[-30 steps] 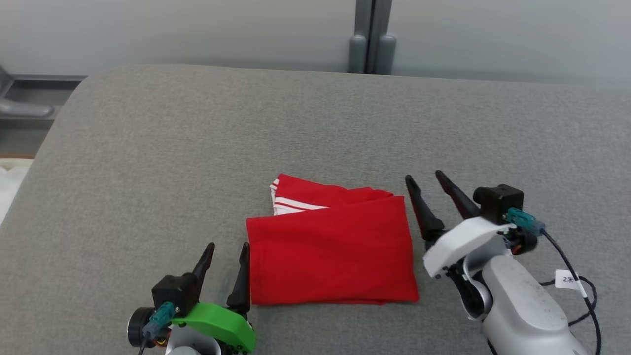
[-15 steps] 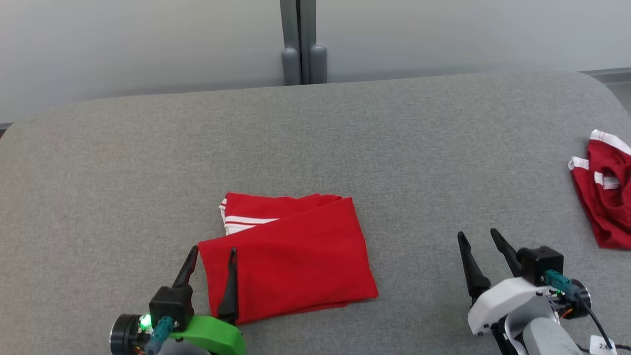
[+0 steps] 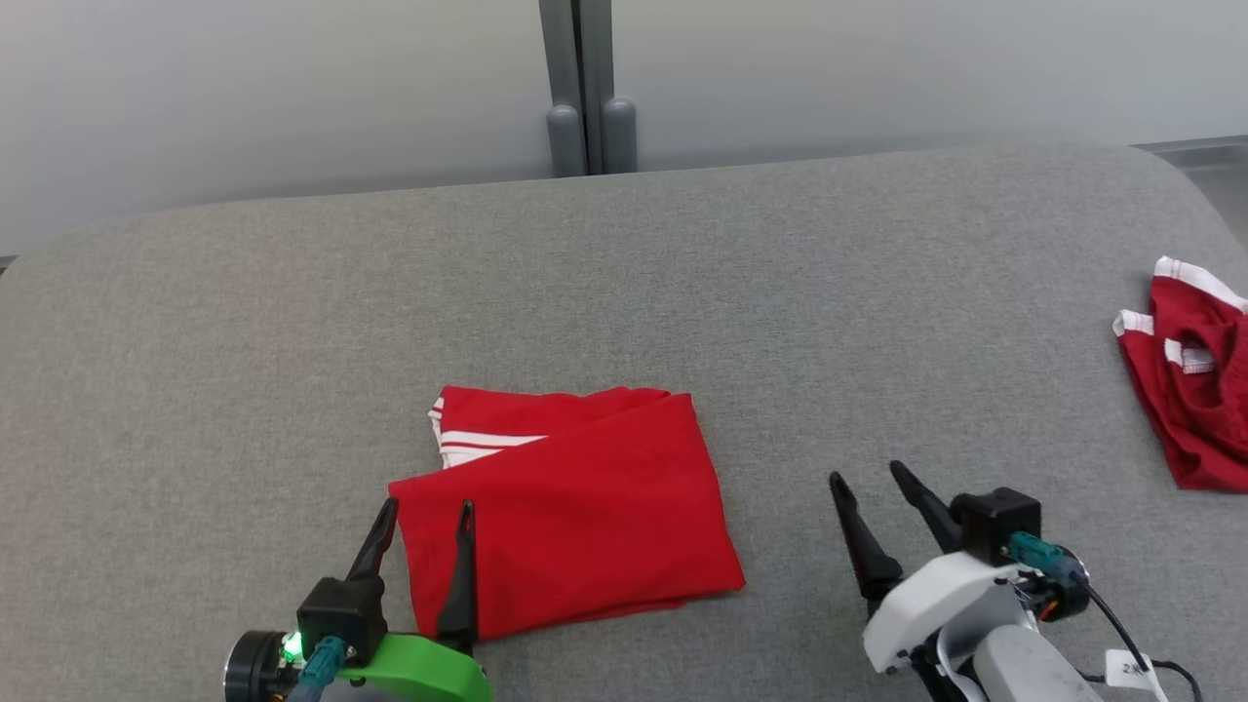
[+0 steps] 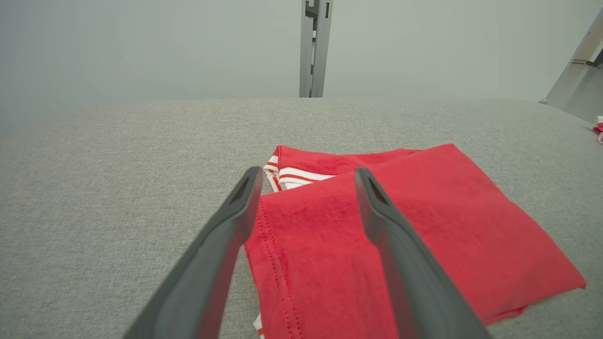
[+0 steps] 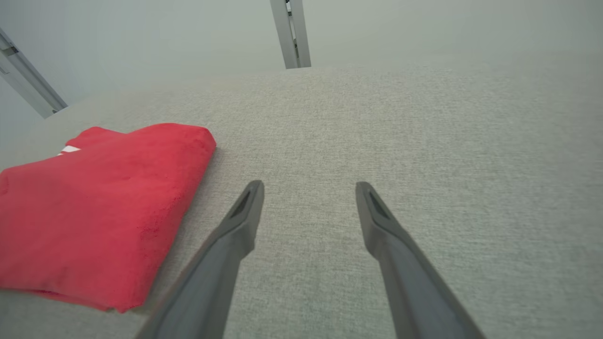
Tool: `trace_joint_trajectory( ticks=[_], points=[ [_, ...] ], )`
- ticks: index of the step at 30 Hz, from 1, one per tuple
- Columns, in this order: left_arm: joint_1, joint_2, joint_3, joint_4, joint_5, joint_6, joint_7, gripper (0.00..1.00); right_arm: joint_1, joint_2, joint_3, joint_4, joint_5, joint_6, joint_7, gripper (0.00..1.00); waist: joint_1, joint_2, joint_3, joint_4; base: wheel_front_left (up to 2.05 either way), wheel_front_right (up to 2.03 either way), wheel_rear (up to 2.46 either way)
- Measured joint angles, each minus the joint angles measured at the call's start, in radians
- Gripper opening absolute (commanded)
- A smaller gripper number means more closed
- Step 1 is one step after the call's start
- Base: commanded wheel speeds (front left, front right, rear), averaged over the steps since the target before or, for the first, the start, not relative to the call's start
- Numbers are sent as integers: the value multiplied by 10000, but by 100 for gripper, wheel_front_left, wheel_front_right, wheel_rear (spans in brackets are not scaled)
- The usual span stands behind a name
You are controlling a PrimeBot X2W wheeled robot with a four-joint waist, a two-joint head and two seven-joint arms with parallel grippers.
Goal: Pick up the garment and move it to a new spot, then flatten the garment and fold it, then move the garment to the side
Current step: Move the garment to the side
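Observation:
A smooth closed fold (image 3: 717, 491) runs along the garment's edge (image 3: 573, 515) by my right gripper, so the garment should stay folded when I move it aside.
The garment (image 3: 570, 512) lies folded into a red rectangle on the grey surface, a white striped sleeve edge peeking out at its far left corner. My left gripper (image 3: 427, 505) is open above the garment's near left corner, one finger over the cloth, the other just off its edge; the left wrist view shows the garment (image 4: 414, 230) under that gripper (image 4: 306, 176). My right gripper (image 3: 866, 476) is open over bare surface to the right of the garment. In the right wrist view the garment (image 5: 94, 207) lies left of the gripper (image 5: 308, 186). Letters and number are hidden.
A smaller bunched red cloth with white trim (image 3: 1189, 390) lies at the far right of the grey padded surface (image 3: 682, 283). A grey post (image 3: 582, 88) stands behind the surface's far edge against a pale wall.
The head camera has swung right, bringing the bunched red cloth into view. The left gripper now sits over the garment's near left corner; the right gripper stands farther from its right edge.

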Motion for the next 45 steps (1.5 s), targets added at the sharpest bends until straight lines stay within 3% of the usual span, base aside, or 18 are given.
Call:
trace_joint_trajectory(
  ticks=[5, 15, 16, 18, 23, 30, 45],
  points=[
    [-167, 0, -313, 15, -119, -36, 0, 100, -1250, 8, 1436, 681, 888, 0, 0, 100, 0, 0, 258, 424, 0, 0, 0],
    [-341, 2, -518, 102, -268, -46, 0, 100, -2766, 12, 3016, 3028, 1885, 0, 171, 100, 0, 0, 825, 1499, 0, 0, 0],
    [-342, 2, -504, 102, -268, -65, 0, 100, -2777, 15, 3149, 3266, 2010, 0, 211, 95, 0, 0, 879, 1593, 0, 0, 0],
    [-341, 2, -481, 98, -267, -75, 0, 100, -2851, 15, 3252, 3590, 2257, 2, 184, 0, 0, 0, 976, 1720, 0, 0, 0],
    [-348, 2, -414, 31, -117, -127, 0, 100, -3122, 31, 3231, 4027, 2527, 10, -4, 0, 0, 0, 1148, 1666, 0, 0, 0],
    [-447, 2, -397, -81, -12, -299, 0, 100, -3196, 92, 2311, 3950, 2161, 48, -31, 0, 0, 0, 1267, 813, 0, 0, 0],
    [-1267, -15, -1237, 86, 100, -566, 0, 100, -2626, 6, 1275, 3204, 1277, 6, -15, 0, 0, 0, 1274, -2749, 0, 0, 0]
  ],
)
